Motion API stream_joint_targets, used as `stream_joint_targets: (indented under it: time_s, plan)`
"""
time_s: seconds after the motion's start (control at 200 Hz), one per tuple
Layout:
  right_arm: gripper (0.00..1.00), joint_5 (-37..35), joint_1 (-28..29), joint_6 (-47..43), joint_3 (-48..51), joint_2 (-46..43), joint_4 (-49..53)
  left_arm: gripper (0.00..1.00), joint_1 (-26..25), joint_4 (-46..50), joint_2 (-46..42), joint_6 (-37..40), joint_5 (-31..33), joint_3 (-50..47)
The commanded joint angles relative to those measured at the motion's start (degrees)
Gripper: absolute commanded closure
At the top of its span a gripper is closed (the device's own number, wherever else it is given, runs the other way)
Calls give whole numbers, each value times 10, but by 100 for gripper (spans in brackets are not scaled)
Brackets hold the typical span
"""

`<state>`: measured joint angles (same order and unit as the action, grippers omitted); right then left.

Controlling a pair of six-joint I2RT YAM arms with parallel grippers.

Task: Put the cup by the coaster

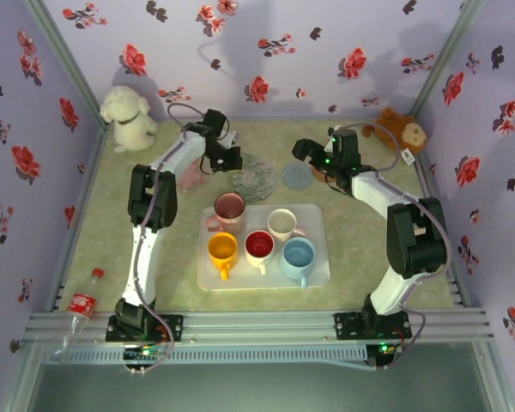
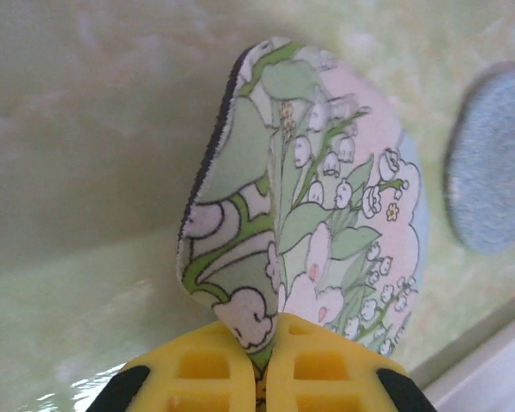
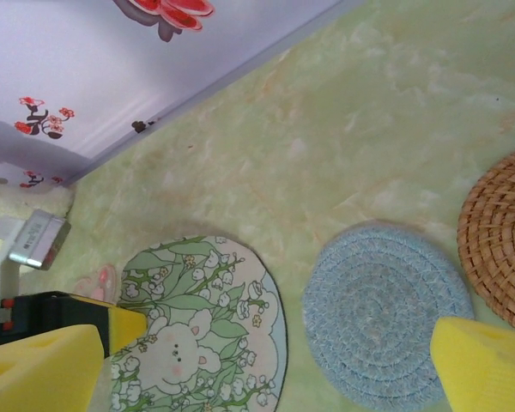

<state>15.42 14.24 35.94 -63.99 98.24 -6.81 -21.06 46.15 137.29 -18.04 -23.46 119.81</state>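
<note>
The robot's left gripper pinches the floral coaster's edge (image 1: 238,176) facing the pink item (image 1: 190,178), so it should keep pulling that way until the blue coaster lies well clear, then let go.
Several cups stand on the white tray (image 1: 313,273): pink (image 1: 230,209), cream (image 1: 281,224), yellow (image 1: 222,249), red (image 1: 259,245) and blue (image 1: 298,255). Behind the tray lies a floral coaster (image 1: 256,178) (image 3: 202,322). My left gripper (image 1: 228,160) (image 2: 275,330) is shut on its near edge, and the coaster (image 2: 326,189) bends upward from the pinch. My right gripper (image 1: 306,154) (image 3: 257,378) is open, hovering over a blue woven coaster (image 1: 298,176) (image 3: 382,313) with nothing between its fingers. No gripper touches a cup.
A brown wicker coaster (image 3: 502,232) lies right of the blue one. A small pink item (image 1: 189,177) sits left of the floral coaster. A white plush (image 1: 129,116) and a brown plush (image 1: 403,130) fill the back corners. A bottle (image 1: 81,302) lies at the front left.
</note>
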Motion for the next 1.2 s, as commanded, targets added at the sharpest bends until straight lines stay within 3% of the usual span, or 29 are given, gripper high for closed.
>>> stream_joint_targets:
  time_s: [0.0, 0.565, 0.615, 0.75, 0.805, 0.97, 1.195]
  plan:
    - [1, 9, -3, -5, -23, -6, 6, 100, 9, 6, 0, 15, 33, -2]
    - [1, 23, 2, -6, -40, 4, 20, 100, 31, -7, 23, 19, 53, -12]
    - [1, 23, 3, -8, -42, 5, 24, 91, 31, -6, 27, 19, 51, -11]
    - [1, 26, 4, -10, -47, 6, 29, 32, 31, -3, 30, 17, 52, -13]
    - [1, 27, 5, -10, -49, 6, 31, 21, 32, -2, 26, 17, 59, -16]
    - [1, 30, 11, -16, -58, 9, 40, 1, 36, 4, 9, 15, 94, -15]
    - [1, 5, 27, -97, -106, 0, 165, 1, 37, -1, -48, 17, 122, -12]
